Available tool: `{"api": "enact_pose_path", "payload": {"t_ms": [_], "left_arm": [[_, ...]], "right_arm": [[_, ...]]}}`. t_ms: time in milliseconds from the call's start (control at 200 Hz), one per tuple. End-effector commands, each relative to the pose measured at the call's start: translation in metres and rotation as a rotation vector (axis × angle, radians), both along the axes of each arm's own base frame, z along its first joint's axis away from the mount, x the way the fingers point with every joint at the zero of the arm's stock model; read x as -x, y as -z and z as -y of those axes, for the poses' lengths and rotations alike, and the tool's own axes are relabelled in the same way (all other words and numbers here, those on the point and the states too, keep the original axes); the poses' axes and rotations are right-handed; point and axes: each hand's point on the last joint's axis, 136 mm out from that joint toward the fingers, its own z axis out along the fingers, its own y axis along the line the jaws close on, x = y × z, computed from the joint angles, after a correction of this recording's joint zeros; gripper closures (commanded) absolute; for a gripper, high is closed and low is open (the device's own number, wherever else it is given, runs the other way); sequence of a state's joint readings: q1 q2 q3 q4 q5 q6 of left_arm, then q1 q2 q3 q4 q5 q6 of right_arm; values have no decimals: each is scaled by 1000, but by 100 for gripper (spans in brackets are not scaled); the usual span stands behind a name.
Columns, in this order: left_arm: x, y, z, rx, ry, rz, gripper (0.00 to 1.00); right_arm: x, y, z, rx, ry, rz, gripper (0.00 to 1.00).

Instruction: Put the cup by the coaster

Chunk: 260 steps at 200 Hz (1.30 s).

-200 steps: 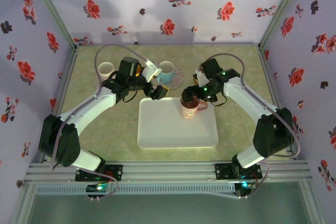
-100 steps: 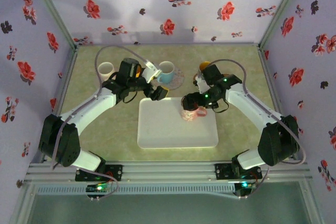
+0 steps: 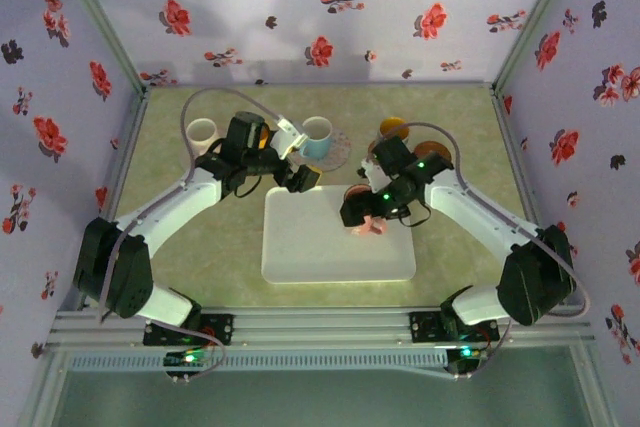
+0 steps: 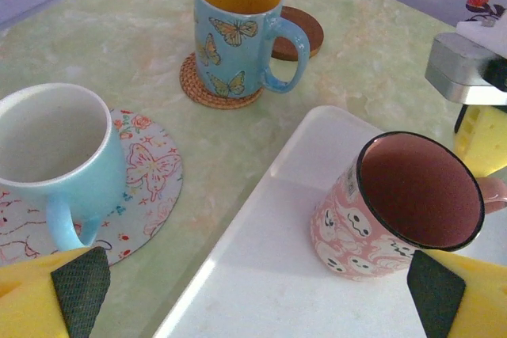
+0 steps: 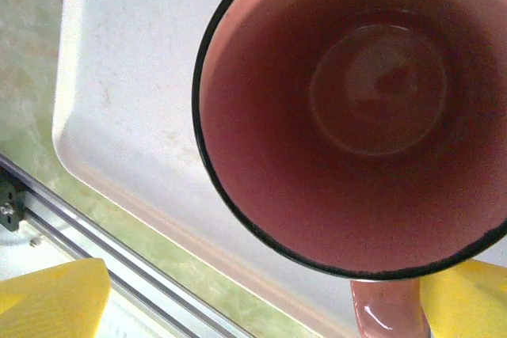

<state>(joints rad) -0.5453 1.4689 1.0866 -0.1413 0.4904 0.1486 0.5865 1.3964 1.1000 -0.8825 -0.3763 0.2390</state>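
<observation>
The pink cup's handle (image 5: 386, 306) points in between the open fingers of the robot's right gripper, so it should keep lowering them around the handle (image 5: 390, 316) until they close on it.
The pink ghost-print cup (image 4: 372, 231) stands upright on the white tray (image 3: 310, 247), its dark red inside facing up in the right wrist view (image 5: 356, 116). My right gripper (image 3: 362, 209) hovers open right above it, and its yellow fingers (image 5: 55, 298) stand wide apart, one right at the rim. The cup's handle (image 5: 388, 310) lies close to the other finger. A bare brown coaster (image 4: 307, 28) lies behind a blue butterfly mug (image 4: 234, 29). My left gripper (image 3: 300, 175) is open at the tray's far left corner with nothing between its fingers.
The butterfly mug stands on a woven coaster (image 4: 194, 89). A light blue cup (image 4: 55, 156) sits on a floral mat (image 4: 150, 187), and a white cup (image 3: 202, 132) stands far left. Flowered walls close in the table.
My right arm has swung toward the front over the pink cup and now covers most of it from above. The left arm has not moved.
</observation>
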Motion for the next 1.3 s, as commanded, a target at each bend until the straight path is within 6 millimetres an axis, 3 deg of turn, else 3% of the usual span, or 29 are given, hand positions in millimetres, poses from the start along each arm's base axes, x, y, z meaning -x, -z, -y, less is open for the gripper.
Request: {"api": "enact_pose_path", "payload": {"t_ms": [0,250,730,1015,1295], "left_arm": [[8,-6,3,16,34,25,0],[12,-5,1,16,33,26,0],[16,-2,-3,14,25,19,0],[23,3,-3,7,43,-2,0],[41,4,-4,4,102,-22,0]], "right_arm": [[7,6,9,66,-6,23,0],[4,21,19,186,-16,86,1],[-4,42,39,307,27,171,17],[-12,50,33,294,40,182,35],[-14,56,30,295,45,176,44]]}}
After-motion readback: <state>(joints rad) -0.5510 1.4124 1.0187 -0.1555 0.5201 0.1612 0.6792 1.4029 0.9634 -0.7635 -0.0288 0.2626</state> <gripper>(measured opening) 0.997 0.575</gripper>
